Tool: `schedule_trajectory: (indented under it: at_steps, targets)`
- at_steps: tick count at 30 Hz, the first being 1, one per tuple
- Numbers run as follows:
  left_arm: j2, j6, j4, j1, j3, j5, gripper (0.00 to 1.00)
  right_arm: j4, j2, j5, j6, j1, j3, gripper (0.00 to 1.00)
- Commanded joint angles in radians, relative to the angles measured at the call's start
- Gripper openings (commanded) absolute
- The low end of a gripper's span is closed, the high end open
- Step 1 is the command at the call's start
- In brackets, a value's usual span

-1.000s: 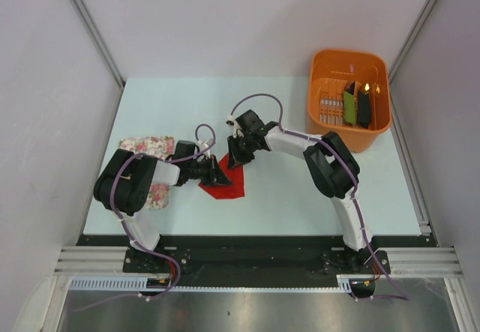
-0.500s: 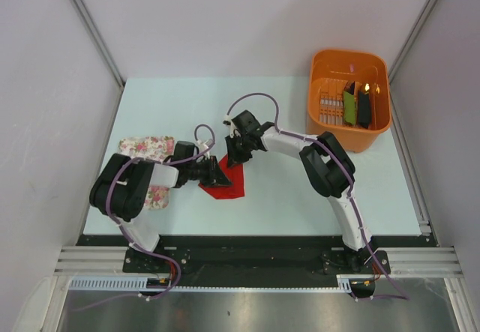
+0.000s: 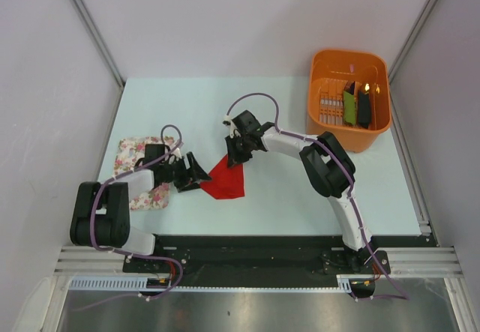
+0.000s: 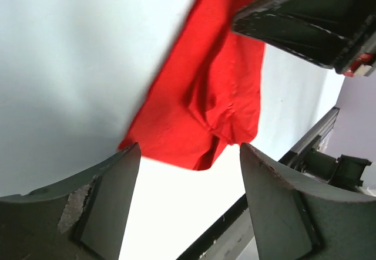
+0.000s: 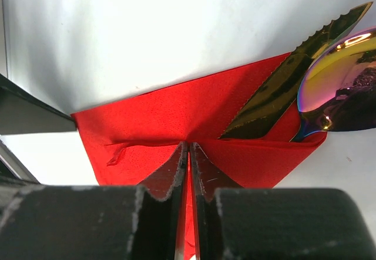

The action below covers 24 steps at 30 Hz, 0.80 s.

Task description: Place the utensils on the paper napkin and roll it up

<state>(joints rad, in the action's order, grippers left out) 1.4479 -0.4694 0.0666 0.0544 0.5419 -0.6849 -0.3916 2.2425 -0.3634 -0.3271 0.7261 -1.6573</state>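
I should fold the napkin's loose edge [image 4: 147, 104] over with my left gripper and pinch it, because the paper napkin's near end [image 4: 170, 137] spreads out flat beyond the napkin's fold in my right gripper.
The red paper napkin [image 3: 225, 182] lies folded on the pale table, between the two grippers. My right gripper [image 3: 235, 155] is shut on its far edge; in the right wrist view the jaws [image 5: 189, 147] pinch a fold of the paper napkin [image 5: 158, 119]. Two of the utensils stick out of the fold there: a serrated knife blade [image 5: 282, 90] and a shiny spoon bowl [image 5: 343, 78]. My left gripper [image 3: 196, 173] stands open just left of the napkin, touching nothing. In the left wrist view its fingers [image 4: 111, 195] frame the crumpled napkin [image 4: 205, 90].
An orange basket [image 3: 373, 133] stands at the back right with green and black oblong items [image 3: 355, 106] inside. A floral cloth [image 3: 135, 149] lies at the left under my left arm. The table's black front rail [image 3: 255, 242] runs in front of the napkin's near corner, with a stretch of pale table between them.
My left gripper has opened, let go of the napkin and drawn back to the left. The right gripper has stayed pinched on the napkin's far edge.
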Motion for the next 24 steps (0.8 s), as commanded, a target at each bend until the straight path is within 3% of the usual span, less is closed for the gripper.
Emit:
schedule_trajectory:
  at_steps: [1,9,16,24]
  targets:
    - [0.019,0.093,0.156,-0.039,0.032,0.065,0.77,-0.024,0.065,0.069,0.036,0.010,0.037,0.09]
    - [0.155,0.055,0.073,-0.018,0.023,0.058,0.75,-0.021,0.069,0.063,0.022,0.004,0.037,0.09]
    - [0.256,0.006,-0.101,0.114,0.093,-0.062,0.72,-0.020,0.077,0.066,0.019,0.003,0.028,0.09]
    - [0.318,-0.008,-0.212,0.167,0.177,-0.047,0.73,-0.023,0.075,0.072,0.016,0.001,0.034,0.09]
